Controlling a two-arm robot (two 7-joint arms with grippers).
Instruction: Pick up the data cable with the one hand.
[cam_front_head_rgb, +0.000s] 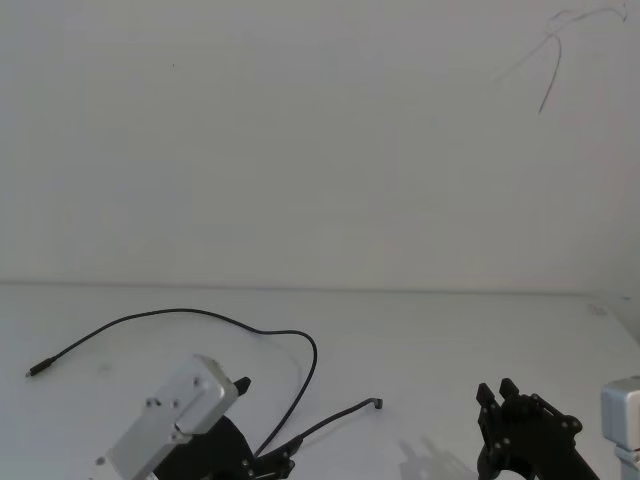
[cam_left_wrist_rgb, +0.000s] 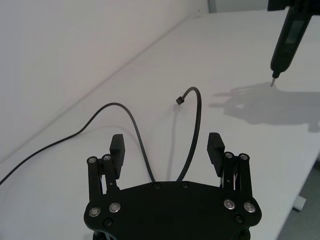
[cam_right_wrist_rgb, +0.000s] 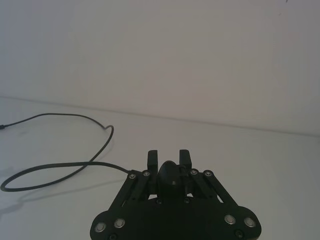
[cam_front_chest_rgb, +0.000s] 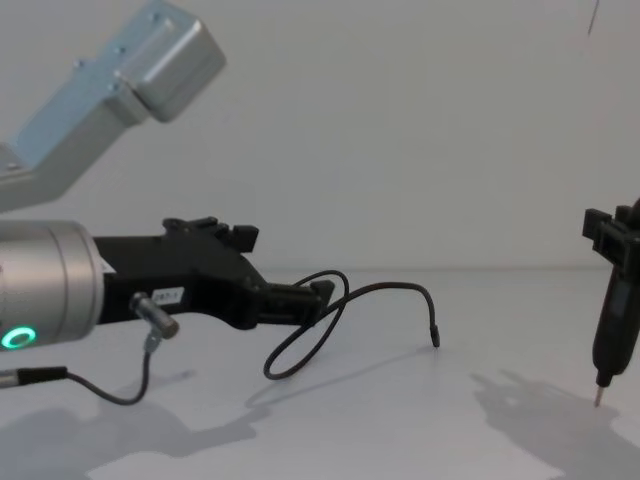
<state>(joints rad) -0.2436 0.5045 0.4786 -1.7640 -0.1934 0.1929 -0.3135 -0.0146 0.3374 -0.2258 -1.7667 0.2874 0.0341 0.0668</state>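
Note:
The data cable's loose end (cam_front_chest_rgb: 405, 286) arches up by itself. The data cable will keep a curve with its tip reaching out when I lift it.
The data cable (cam_front_head_rgb: 200, 312) is a thin black cord looping over the white table, with one slim plug at the far left and its other tip (cam_front_head_rgb: 378, 403) curling up near the middle. My left gripper (cam_left_wrist_rgb: 166, 147), the one hand, is open. Two strands of the cable (cam_left_wrist_rgb: 194, 135) run between its spread fingers (cam_left_wrist_rgb: 117, 147) without being pinched. From the chest view this gripper (cam_front_chest_rgb: 310, 295) reaches in from the left, level with the cable's loop (cam_front_chest_rgb: 300, 350). My right gripper (cam_right_wrist_rgb: 168, 156) is shut on a black pointed tool (cam_front_chest_rgb: 610, 320) and hangs at the right, apart from the cable.
The tool's metal tip (cam_left_wrist_rgb: 273, 80) points down just above the table, to the right of the cable's curled tip. The table edge (cam_left_wrist_rgb: 305, 180) runs close by on the near right. A plain white wall (cam_front_head_rgb: 320, 150) stands behind the table.

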